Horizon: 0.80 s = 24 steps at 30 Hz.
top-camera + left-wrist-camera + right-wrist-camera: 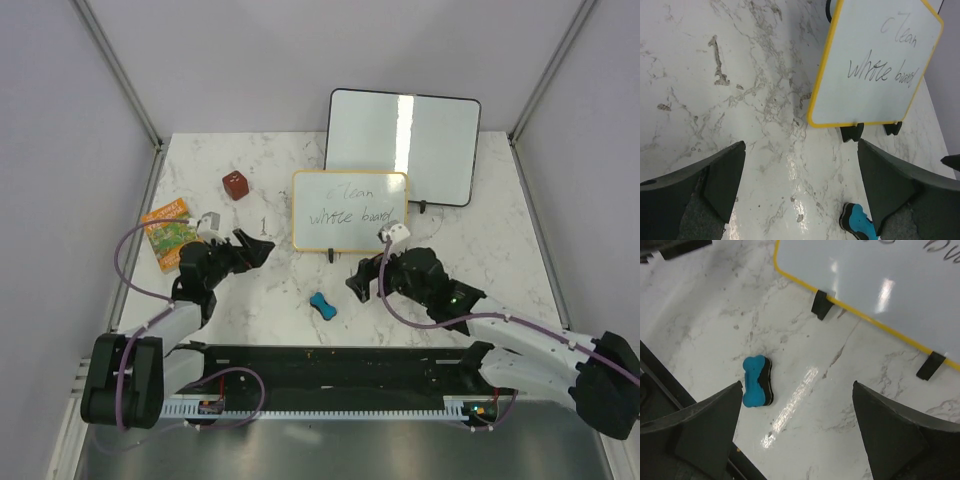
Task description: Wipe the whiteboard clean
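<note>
The blue eraser's narrow waist has my right gripper's open fingers lined up across it. I should keep going toward the eraser until they are on both sides of it, then close them.
The small yellow-framed whiteboard stands on black feet mid-table with black handwriting on it; it also shows in the left wrist view and the right wrist view. A blue bone-shaped eraser lies on the marble in front of it, also in the right wrist view and at the left wrist view's bottom edge. My left gripper is open and empty, left of the board. My right gripper is open and empty, just right of the eraser.
A larger black-framed blank board leans at the back right. A dark red die and an orange book lie at the left. The black rail runs along the near edge.
</note>
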Motion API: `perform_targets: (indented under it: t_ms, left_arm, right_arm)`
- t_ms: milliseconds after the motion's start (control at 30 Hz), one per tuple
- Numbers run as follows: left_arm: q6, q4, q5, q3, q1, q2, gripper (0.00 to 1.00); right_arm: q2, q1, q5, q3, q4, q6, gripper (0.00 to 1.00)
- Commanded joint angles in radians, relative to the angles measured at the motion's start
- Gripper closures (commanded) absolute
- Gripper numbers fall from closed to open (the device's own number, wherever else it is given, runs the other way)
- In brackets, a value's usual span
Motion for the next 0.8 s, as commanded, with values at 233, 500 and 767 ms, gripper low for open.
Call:
perform_targets:
  t_ms: [233, 500, 767]
  left_arm:
    - [0.072, 0.115, 0.135, -0.139, -0.037, -0.262, 0.01]
    - [0.126, 0.036, 0.096, -0.072, -0.115, -0.178, 0.01]
    - [0.141, 0.013, 0.087, -0.027, -0.137, -0.118, 0.01]
  right_arm:
    - [0.335, 0.305, 0.376, 0.202, -0.084, 0.026, 0.02]
    - [0.532, 0.385, 0.421, 0.352, -0.199, 0.029, 0.03]
    - [0.614, 0.402, 0.382, 0.397, -0.255, 0.021, 0.17]
